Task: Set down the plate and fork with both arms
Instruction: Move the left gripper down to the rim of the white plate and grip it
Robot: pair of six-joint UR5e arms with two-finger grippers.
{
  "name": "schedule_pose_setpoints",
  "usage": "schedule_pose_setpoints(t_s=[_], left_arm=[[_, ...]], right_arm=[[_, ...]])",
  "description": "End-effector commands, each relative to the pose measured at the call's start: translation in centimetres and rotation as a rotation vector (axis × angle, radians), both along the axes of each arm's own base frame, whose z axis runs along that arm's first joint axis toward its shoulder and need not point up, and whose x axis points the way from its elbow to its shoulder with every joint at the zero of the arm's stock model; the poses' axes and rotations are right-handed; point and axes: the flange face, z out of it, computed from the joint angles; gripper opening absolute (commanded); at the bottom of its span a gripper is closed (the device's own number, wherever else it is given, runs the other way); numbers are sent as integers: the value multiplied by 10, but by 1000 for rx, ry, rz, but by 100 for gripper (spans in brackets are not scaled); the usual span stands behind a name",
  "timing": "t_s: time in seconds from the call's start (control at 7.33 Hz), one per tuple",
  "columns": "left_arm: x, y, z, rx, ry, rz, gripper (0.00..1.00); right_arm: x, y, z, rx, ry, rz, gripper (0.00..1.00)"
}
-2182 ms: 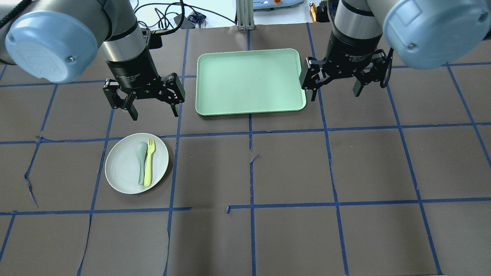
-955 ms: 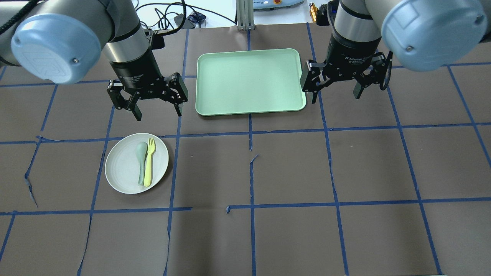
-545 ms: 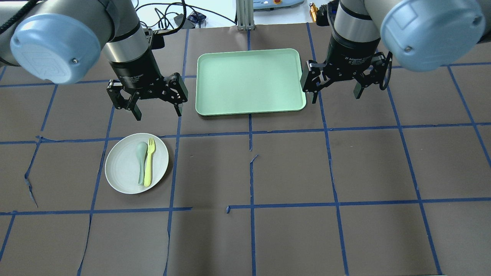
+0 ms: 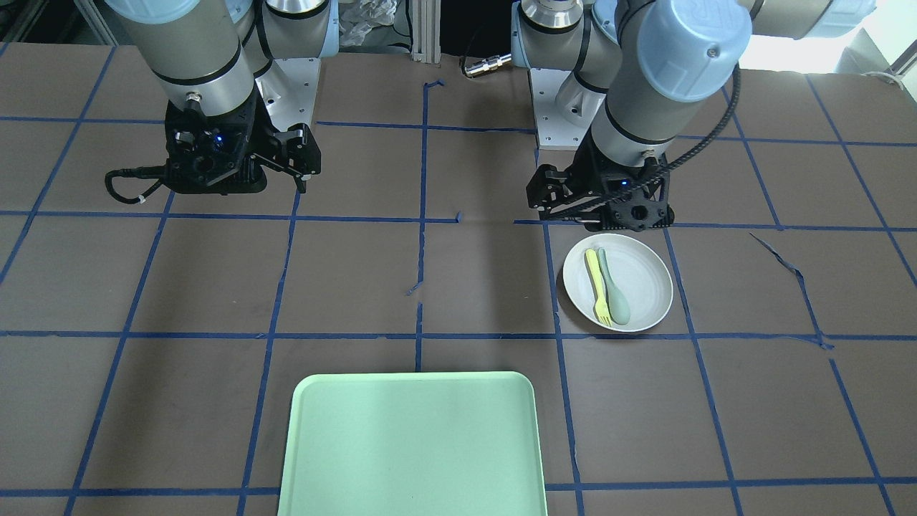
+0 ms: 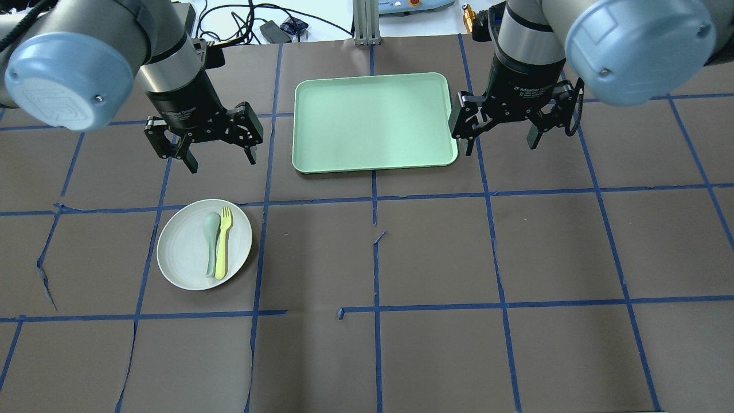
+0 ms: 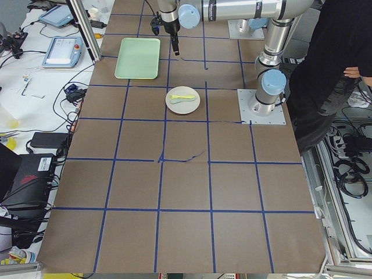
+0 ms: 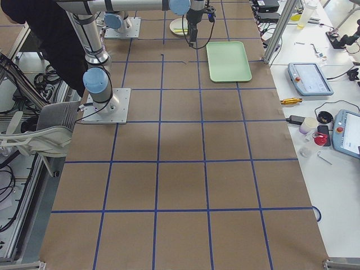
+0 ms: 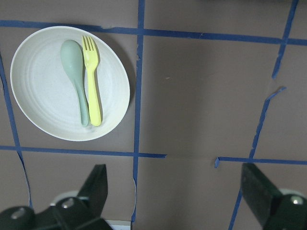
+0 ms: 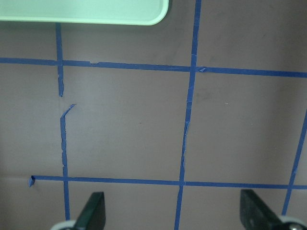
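I should now lower my left gripper until its open fingers straddle the plate's outer rim. The grey-green spoon leaves that rim free, and my fingers face across it.
The off-white plate (image 5: 178, 252) lies on the table's left side, with the yellow fork (image 5: 222, 244) on it beside a grey-green spoon (image 5: 211, 241). My left gripper (image 5: 221, 165) is open and empty, hovering just behind the plate's far edge. In the left wrist view the plate (image 8: 43, 96) and the fork (image 8: 92, 81) show at upper left, ahead of the open fingers (image 8: 96, 187). My right gripper (image 5: 500, 148) is open and empty, hovering by the right edge of the tray. The front-facing view shows the plate (image 4: 645, 287) and the fork (image 4: 594, 283) below the left gripper (image 4: 602, 215).
A rectangular mint-green tray (image 5: 373, 120) lies at the back middle of the table, between the two grippers. Its corner shows in the right wrist view (image 9: 96, 9). Blue tape lines cross the brown table cover. Cables and devices lie beyond the table's far edge.
My left arm has shifted a little to the left and slightly back, still open above the table behind the plate. The right arm, plate, fork and tray have stayed in place.
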Motion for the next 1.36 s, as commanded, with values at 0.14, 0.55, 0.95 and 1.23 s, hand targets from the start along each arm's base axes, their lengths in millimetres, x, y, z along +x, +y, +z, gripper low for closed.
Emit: schedule_pose_setpoints(t_s=[0.14,0.55,0.95,1.23], left_arm=[[143,-7,-85,-47,20,70,100],[227,15,-163,11,96,-20,93],[223,33,-223,92,205,-62,75],[221,38,-241,123,236,-121,66]], right_arm=[[0,-7,-10,13,0,-8,100],[0,-5,-20,33,4,-5,100],[-1,-2,-27,47,14,1,100],[-1,-4,-33,61,17,1,100]])
